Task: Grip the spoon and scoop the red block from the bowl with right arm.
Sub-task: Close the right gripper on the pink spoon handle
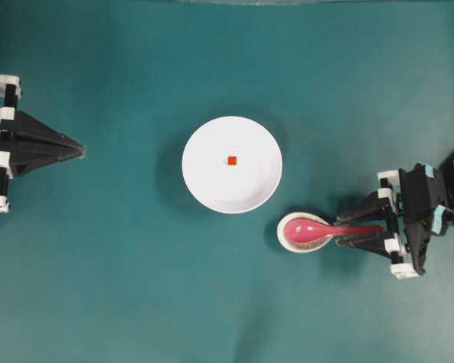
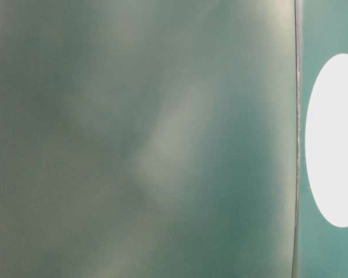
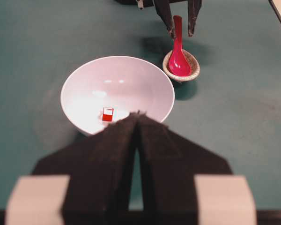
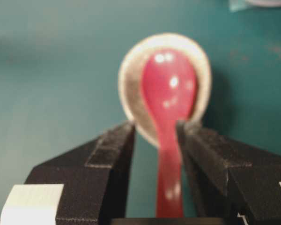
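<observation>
My gripper will lift the pink-red spoon, and the speckled dish (image 1: 310, 246) should then stay where it is and be empty, because the scoop (image 1: 303, 230) only rests inside the dish's open rim.
The white bowl (image 1: 212, 185) stands mid-table with the tiny red block (image 1: 232, 159) on its floor; the left wrist view shows the bowl (image 3: 131, 77) and the red block (image 3: 107, 114) too. The pink-red spoon (image 1: 318, 228) rests with its scoop in a small speckled dish (image 1: 286, 240), handle pointing right. My right gripper (image 1: 342, 231) is open, one finger on each side of the handle. In the right wrist view the spoon (image 4: 169, 93) has its handle nearer the right-hand finger, with a gap on the other side of my right gripper (image 4: 157, 127). My left gripper (image 1: 82, 151) is shut and empty at the far left.
The speckled dish (image 4: 131, 75) sits just right of and below the bowl, nearly touching it. Green mat surrounds everything. The table-level view is blurred, with only a white rounded shape (image 2: 336, 139) at its right edge.
</observation>
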Controlling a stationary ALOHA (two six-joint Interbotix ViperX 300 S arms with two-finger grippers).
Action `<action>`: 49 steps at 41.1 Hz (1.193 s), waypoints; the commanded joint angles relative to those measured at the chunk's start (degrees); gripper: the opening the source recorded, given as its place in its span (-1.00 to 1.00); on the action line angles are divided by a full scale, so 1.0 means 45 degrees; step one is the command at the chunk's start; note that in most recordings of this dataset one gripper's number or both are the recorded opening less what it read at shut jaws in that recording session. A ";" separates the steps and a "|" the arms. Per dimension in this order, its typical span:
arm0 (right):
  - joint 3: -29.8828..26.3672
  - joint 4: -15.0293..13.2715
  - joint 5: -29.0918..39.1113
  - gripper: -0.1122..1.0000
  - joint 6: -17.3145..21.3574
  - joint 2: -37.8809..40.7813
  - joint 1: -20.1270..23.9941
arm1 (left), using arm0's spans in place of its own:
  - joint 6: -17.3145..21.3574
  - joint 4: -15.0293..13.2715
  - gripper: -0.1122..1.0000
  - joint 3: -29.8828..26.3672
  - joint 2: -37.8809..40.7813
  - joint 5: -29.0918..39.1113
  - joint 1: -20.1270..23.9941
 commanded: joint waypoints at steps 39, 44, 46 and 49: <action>0.0039 0.0137 0.0137 0.01 -0.1191 0.0469 0.0059 | -0.0352 0.0020 -0.80 -0.0195 0.0098 0.0176 -0.0020; 0.0059 0.0137 0.0137 0.01 -0.1191 0.0469 0.0059 | -0.0352 0.0020 -0.80 -0.0195 0.0098 0.0254 -0.0020; 0.0059 0.0137 0.0137 0.00 -0.1191 0.0469 0.0059 | -0.0352 0.0020 -0.80 -0.0195 0.0098 0.0254 -0.0020; 0.0059 0.0137 0.0117 -0.01 -0.1191 0.0469 0.0059 | -0.0371 0.0020 -0.80 -0.0195 0.0098 0.0254 -0.0020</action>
